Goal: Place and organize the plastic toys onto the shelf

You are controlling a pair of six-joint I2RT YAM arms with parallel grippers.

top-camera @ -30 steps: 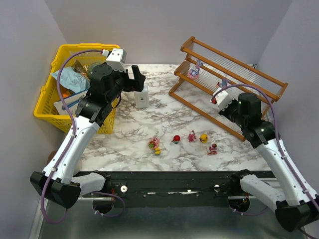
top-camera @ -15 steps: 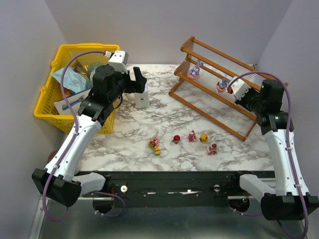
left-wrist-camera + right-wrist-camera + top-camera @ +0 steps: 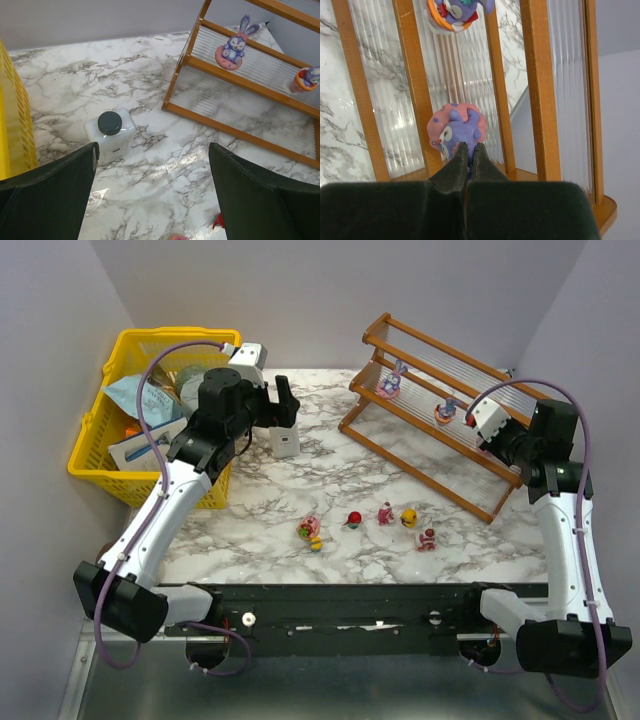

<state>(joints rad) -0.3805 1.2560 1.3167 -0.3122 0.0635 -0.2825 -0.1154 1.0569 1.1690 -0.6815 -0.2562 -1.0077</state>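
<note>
The pink-purple bunny toy's pink base [image 3: 435,125] is facing the free part of the ribbed panel [image 3: 492,140]. My right gripper should keep moving down until the base sits there, and then let go.
The shelf [image 3: 400,461] stands slanted at the back right. Two bunny toys sit on it, one on the left [image 3: 390,384] and one mid-rail [image 3: 445,411]; both show in the left wrist view [image 3: 233,49] [image 3: 306,79]. My right gripper [image 3: 468,147] is shut on a pink-purple bunny toy [image 3: 456,127], held over the shelf's ribbed panel beside a rail [image 3: 416,90], near the shelf's right end [image 3: 492,446]. Several toys lie on the table in front: pink [image 3: 308,529], red [image 3: 353,519], pink-red [image 3: 385,513], yellow [image 3: 409,518], pink [image 3: 427,539]. My left gripper [image 3: 283,403] is open and empty above the bottle.
A white bottle with a black cap [image 3: 287,441] stands left of the shelf, and also shows in the left wrist view [image 3: 110,133]. A yellow mesh basket [image 3: 100,445] full of packets sits at the back left. Grey walls close in behind and at the sides.
My right arm has swung up and right, carrying the bunny toy to the shelf's right end. My left arm has shifted slightly right over the bottle.
</note>
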